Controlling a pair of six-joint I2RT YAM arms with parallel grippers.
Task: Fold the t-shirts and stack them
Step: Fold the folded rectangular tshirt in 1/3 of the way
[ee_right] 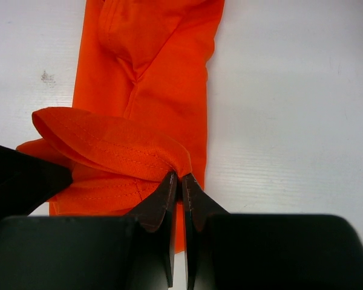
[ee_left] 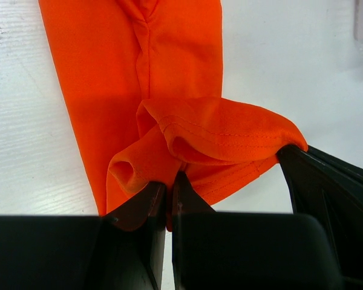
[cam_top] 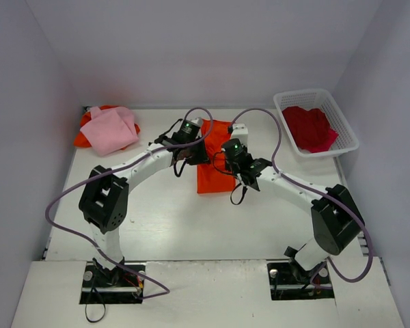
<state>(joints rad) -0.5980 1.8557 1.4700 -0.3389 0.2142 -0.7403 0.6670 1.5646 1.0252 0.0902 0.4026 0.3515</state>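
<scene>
The hem corner is just inside the strip's long edge (ee_right: 204, 142), so the robot's right gripper goes on bringing the hem down onto the lower layer (ee_right: 175, 115) before it lets go there.
An orange t-shirt (cam_top: 210, 174) lies folded into a long strip in the middle of the table. My left gripper (cam_top: 184, 154) is shut on its left hem corner (ee_left: 169, 172), lifted off the strip. My right gripper (cam_top: 238, 165) is shut on the right hem corner (ee_right: 178, 166). The hem arches between the two grippers above the lower layer (ee_left: 109, 66), which runs away from the jaws (ee_right: 163, 66). A pink t-shirt (cam_top: 113, 128) lies folded on an orange one (cam_top: 82, 137) at the back left. A red t-shirt (cam_top: 309, 127) lies crumpled in the basket.
A white plastic basket (cam_top: 342, 119) stands at the back right. Grey walls close the table on three sides. Purple cables (cam_top: 260, 113) loop over both arms.
</scene>
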